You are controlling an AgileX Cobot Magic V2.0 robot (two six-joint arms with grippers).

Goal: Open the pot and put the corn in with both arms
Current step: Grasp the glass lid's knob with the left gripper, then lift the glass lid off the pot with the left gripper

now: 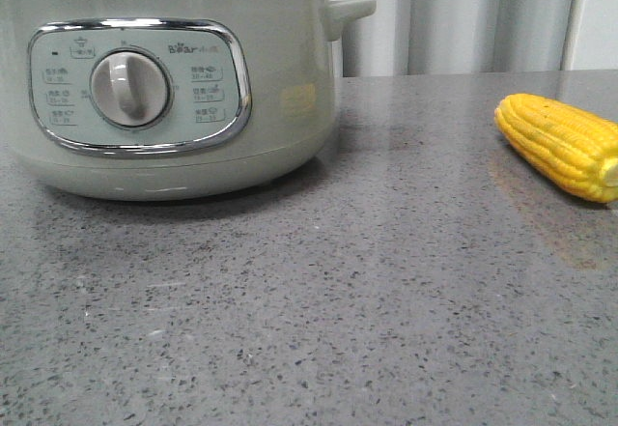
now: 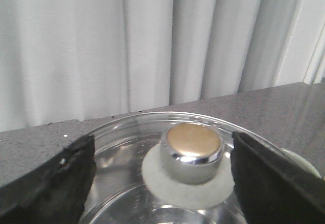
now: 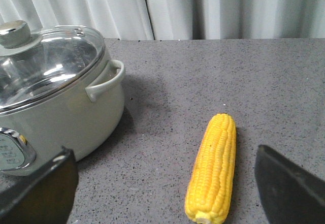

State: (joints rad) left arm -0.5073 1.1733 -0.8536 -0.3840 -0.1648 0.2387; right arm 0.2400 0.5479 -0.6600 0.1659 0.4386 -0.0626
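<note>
My gripper will lift the lid by its knob, and the lid will come off in one piece, because the glass lid's chrome edge just rests on the pot's rim.
The pale grey-green pot [image 1: 174,98] stands at the left of the table, its dial panel facing me and its glass lid [image 3: 45,66] on. The lid's chrome knob [image 2: 192,150] sits between the fingers of my left gripper [image 2: 162,178], which is open, its jaws on either side of the knob and apart from it. The yellow corn [image 1: 560,146] lies on the table at the right. In the right wrist view the corn [image 3: 213,176] lies between the wide-open fingers of my right gripper [image 3: 167,193], nearer the right finger and untouched. Neither gripper shows in the front view.
The grey speckled table [image 1: 338,300] runs back to a white curtain [image 2: 152,41]. The pot's side handle [image 3: 104,82] sticks out toward the corn, with a stretch of bare table between pot and corn.
</note>
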